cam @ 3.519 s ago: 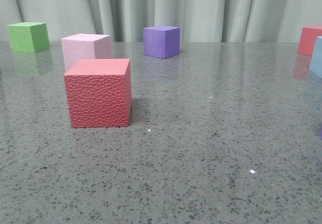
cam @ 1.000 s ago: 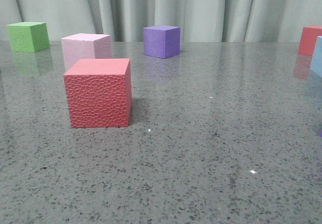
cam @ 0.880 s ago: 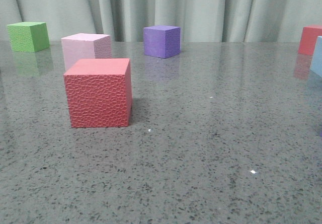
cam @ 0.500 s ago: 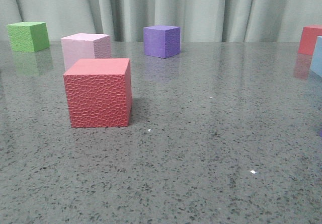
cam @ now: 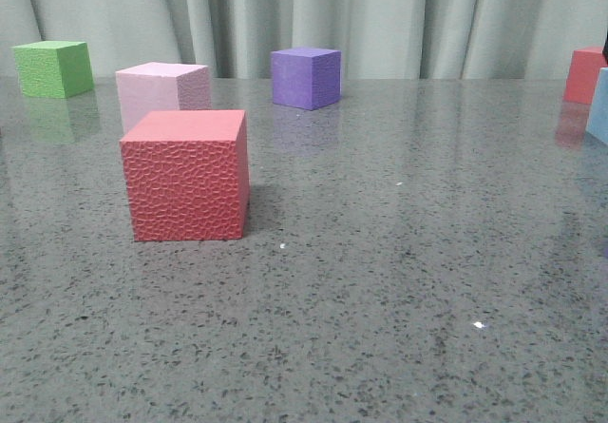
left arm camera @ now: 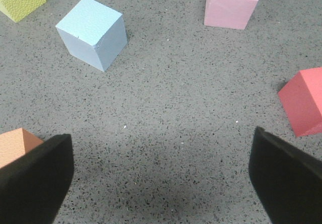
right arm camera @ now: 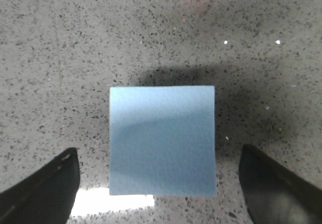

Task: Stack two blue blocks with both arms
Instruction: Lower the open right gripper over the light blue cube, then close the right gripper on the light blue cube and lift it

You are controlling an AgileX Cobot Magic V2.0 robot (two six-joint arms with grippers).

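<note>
I keep lowering my right gripper, as the blue block (right arm camera: 162, 141) below sits square between the open fingers, until they straddle its sides (right arm camera: 213, 141), and then close.
One blue block (right arm camera: 162, 139) lies on the grey table right under my right gripper (right arm camera: 159, 156). That gripper is open, its black fingers (right arm camera: 43, 191) standing wide on either side of the block without touching it. The front view shows this block (cam: 599, 105) cut off by the right edge. The other blue block (left arm camera: 92, 32) sits apart on the table in the left wrist view, ahead of my left gripper (left arm camera: 161, 178) and off to one side. The left gripper is open with only bare table between its fingers (left arm camera: 35, 181).
The front view shows a red textured cube (cam: 185, 174), a pink cube (cam: 163, 90), a green cube (cam: 52, 68), a purple cube (cam: 305, 78) and a red cube (cam: 586, 74). Near the left gripper are an orange cube (left arm camera: 15, 146), a red cube (left arm camera: 304, 100) and a pink cube (left arm camera: 231, 3).
A dark sliver of the right arm has appeared at the front view's right edge, and a shadow has spread over the table there. The cubes have not moved.
</note>
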